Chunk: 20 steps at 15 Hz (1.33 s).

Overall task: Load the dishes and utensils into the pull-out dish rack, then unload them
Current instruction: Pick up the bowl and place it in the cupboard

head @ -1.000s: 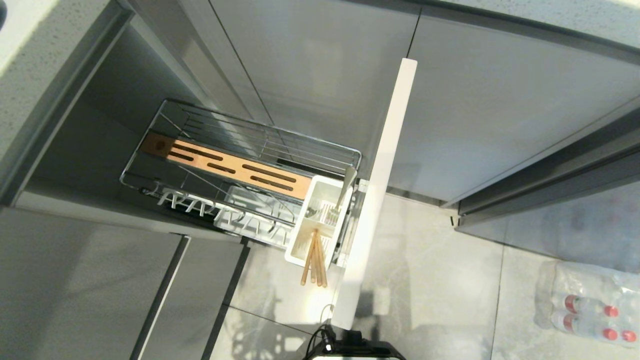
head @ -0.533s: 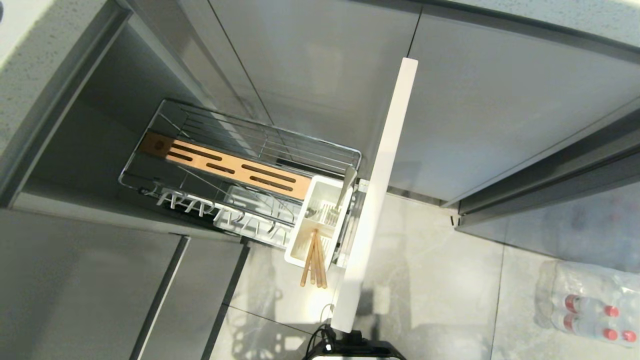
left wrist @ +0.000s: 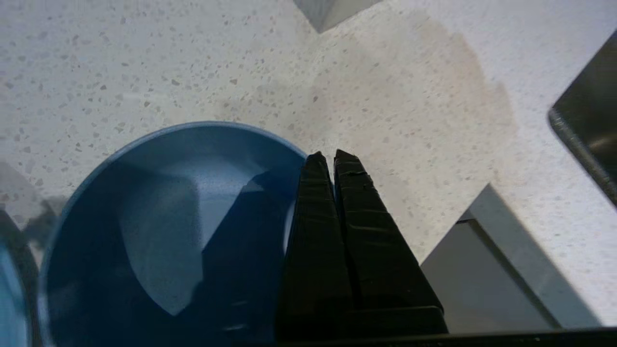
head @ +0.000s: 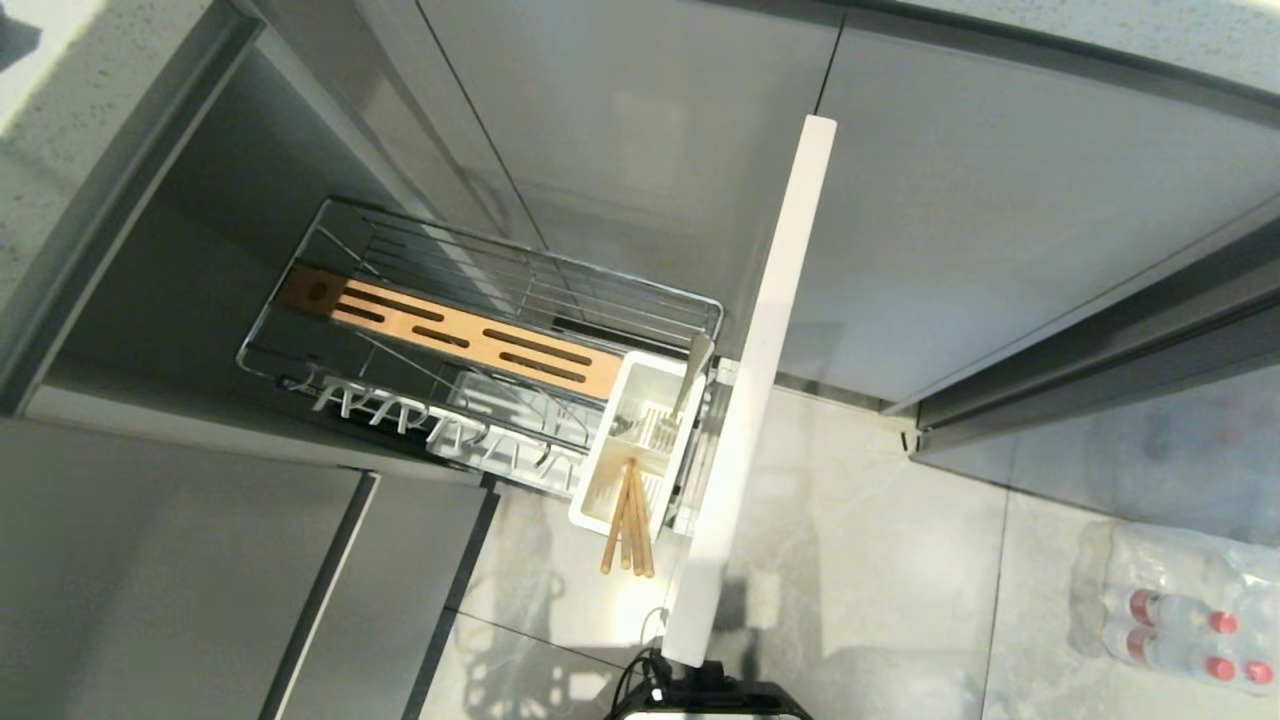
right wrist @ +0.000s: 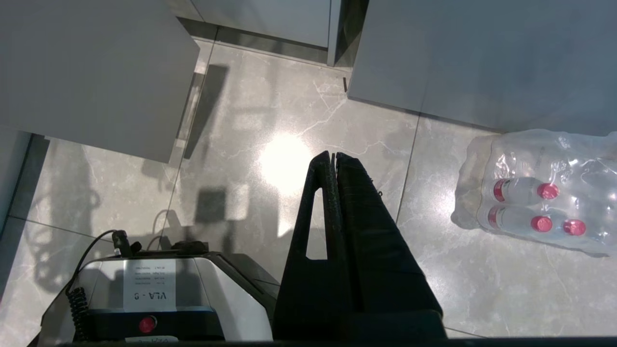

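The grey-blue bowl's rim [left wrist: 293,145] has my left gripper's closed, empty fingers at it. Next, I open them and lower them astride the bowl's side [left wrist: 298,162] before I lift.
In the left wrist view my left gripper [left wrist: 330,155] is shut and empty above a speckled countertop [left wrist: 409,96]. Its tips sit by the rim of the deep grey-blue bowl [left wrist: 159,231]; whether they touch it I cannot tell. A sliver of the light-blue plate [left wrist: 6,294] shows beside the bowl. In the head view the pull-out dish rack [head: 480,300] stands drawn out, with no dishes in it. Its white caddy [head: 640,440] holds the wooden chopsticks [head: 628,522] and the spoon [head: 696,372]. My right gripper [right wrist: 332,154] hangs shut over the floor, parked.
The rack's white front panel [head: 760,380] stands edge-on to the right of the caddy. A shrink-wrapped pack of water bottles [head: 1170,610] lies on the floor at the right. My base [right wrist: 144,289] is below. A dark metal edge [left wrist: 588,130] borders the countertop.
The rack, the chopsticks and the spoon have not moved. A dark shadow has come onto the countertop at the head view's top left corner.
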{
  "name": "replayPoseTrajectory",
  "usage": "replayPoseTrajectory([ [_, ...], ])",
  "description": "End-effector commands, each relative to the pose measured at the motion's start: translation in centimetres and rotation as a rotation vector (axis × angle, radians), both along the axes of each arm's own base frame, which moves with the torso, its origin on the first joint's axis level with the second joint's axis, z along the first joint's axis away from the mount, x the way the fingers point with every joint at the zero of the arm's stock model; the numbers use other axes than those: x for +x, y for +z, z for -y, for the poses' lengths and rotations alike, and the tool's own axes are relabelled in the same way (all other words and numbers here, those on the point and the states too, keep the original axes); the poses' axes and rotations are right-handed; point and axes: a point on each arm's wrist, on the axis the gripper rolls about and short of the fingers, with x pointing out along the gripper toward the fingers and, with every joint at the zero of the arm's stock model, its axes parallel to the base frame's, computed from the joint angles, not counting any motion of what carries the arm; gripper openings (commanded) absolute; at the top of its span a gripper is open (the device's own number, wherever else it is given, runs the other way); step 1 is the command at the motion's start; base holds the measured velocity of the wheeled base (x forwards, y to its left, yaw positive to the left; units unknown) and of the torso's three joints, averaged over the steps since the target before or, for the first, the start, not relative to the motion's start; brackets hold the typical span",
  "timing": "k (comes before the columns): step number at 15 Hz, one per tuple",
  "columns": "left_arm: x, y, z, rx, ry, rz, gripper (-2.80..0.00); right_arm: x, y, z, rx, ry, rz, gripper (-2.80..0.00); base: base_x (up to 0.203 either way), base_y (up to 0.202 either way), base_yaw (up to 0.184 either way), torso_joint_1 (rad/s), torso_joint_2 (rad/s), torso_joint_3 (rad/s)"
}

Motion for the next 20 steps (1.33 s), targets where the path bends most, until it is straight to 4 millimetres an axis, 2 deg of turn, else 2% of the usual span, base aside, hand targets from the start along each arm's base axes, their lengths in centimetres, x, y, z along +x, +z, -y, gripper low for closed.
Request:
replayPoseTrajectory([
  [1,-1.3,0.3,0.0,-0.006,-0.002,0.021,-2.80,0.0,0.0,0.0,0.001,0.000,-0.001,-2.80,0.000,0.000,0.000,0.000,0.00,0.000],
  [4,-1.6,0.0,0.0,-0.006,-0.001,0.004,-2.80,0.0,0.0,0.0,0.001,0.000,-0.001,-2.80,0.000,0.000,0.000,0.000,0.00,0.000],
  [5,-1.6,0.0,-0.1,-0.003,0.001,0.003,0.00,0.0,0.0,0.0,0.001,0.001,-0.001,-2.80,0.000,0.000,0.000,0.000,0.00,0.000],
  [20,0.6,-1.3,0.1,0.008,-0.001,-0.111,0.00,0.0,0.0,0.0,0.001,0.001,-0.001,-2.80,0.000,0.000,0.000,0.000,0.00,0.000],
])
